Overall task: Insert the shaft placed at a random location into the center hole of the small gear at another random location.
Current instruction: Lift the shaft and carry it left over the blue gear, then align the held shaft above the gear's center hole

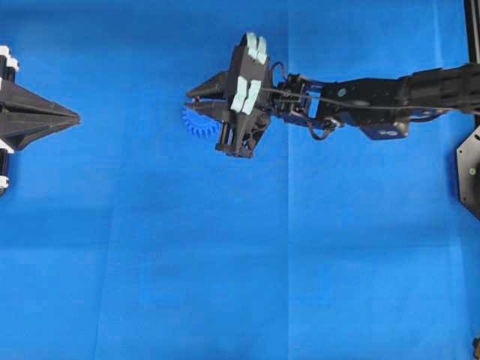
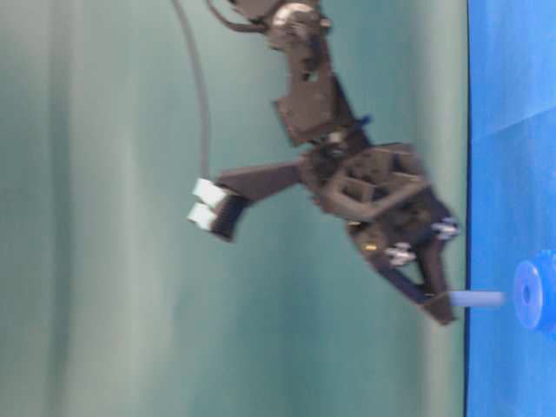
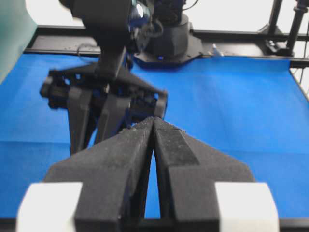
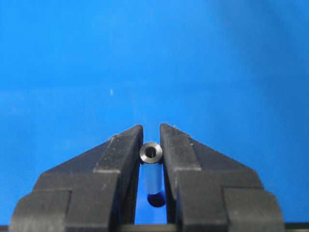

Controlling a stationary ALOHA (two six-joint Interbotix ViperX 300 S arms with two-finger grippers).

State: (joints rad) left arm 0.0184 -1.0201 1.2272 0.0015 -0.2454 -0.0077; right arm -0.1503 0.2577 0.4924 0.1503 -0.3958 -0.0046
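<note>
I should use my right gripper to move the shaft back in line with the hole before lowering it, because the shaft's tip (image 2: 499, 299) hovers a little off the small gear's center hole (image 2: 526, 294).
The small gear (image 1: 196, 124) is a bright blue cogwheel lying flat on the blue mat, half hidden under my right gripper (image 1: 190, 100). In the table-level view the right gripper (image 2: 440, 306) is shut on the shaft (image 2: 478, 299), a short silvery pin pointing at the gear's hub (image 2: 533, 294), with a small gap between them. In the right wrist view the shaft (image 4: 151, 152) shows end-on as a shiny ring pinched near the tips of the gripper (image 4: 151, 128); the gear cannot be made out there. My left gripper (image 1: 75, 118) is shut and empty at the far left, also shown in its wrist view (image 3: 153, 120).
The blue mat (image 1: 225, 262) covers the whole table. The right arm (image 1: 375, 96) stretches in from the right edge past the middle. A black base plate (image 1: 470, 169) sits at the right edge. A green backdrop (image 2: 104, 261) stands behind the table.
</note>
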